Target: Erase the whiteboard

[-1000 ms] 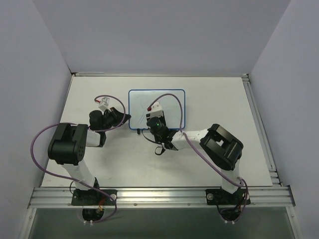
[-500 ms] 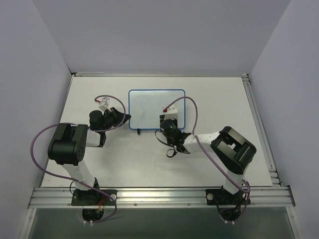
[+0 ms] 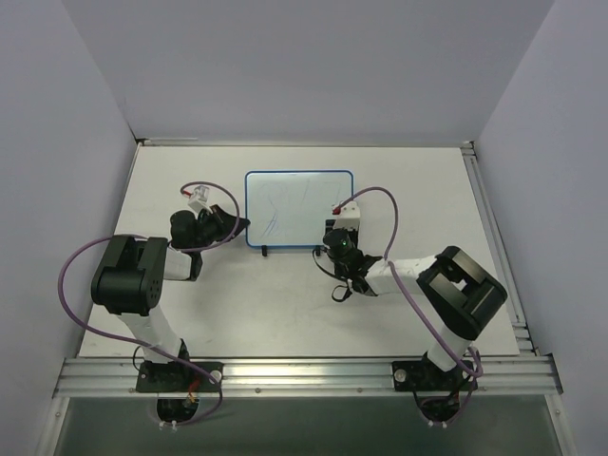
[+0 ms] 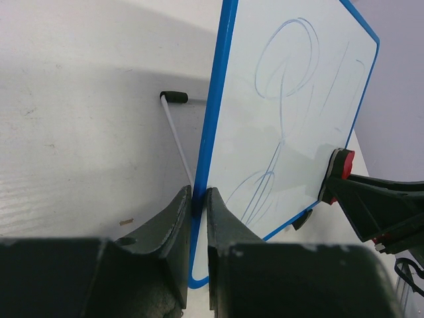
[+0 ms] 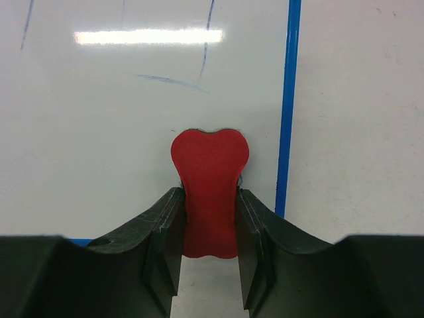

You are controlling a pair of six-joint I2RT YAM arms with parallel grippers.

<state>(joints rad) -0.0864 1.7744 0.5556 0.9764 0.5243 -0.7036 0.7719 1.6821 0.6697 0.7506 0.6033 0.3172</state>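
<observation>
Next, I wipe back across the whiteboard's middle (image 3: 298, 205) with my right gripper, because the eraser is near the blue rim (image 3: 352, 196) and blue scribbles are still there toward my left gripper.
The whiteboard (image 3: 294, 204) is white with a blue rim and lies at the table's middle back, with faint blue scribbles on it. My left gripper (image 3: 239, 226) is shut on its left rim; in the left wrist view the fingers (image 4: 173, 218) pinch the blue edge of the whiteboard (image 4: 291, 119). My right gripper (image 3: 334, 226) is shut on a small red eraser (image 5: 209, 189), pressed on the whiteboard (image 5: 112, 112) near its lower right corner, just left of the blue rim. The eraser also shows in the left wrist view (image 4: 341, 165).
A black foot on a thin white leg (image 4: 173, 98) props the board from behind. Another small black foot (image 3: 264, 251) shows at its near edge. Purple cables loop over both arms. A metal rail (image 3: 494, 237) runs along the table's right side.
My right gripper has swept the eraser to the right across the lower part of the board, from its middle to the right edge. The left gripper has stayed shut on the rim.
</observation>
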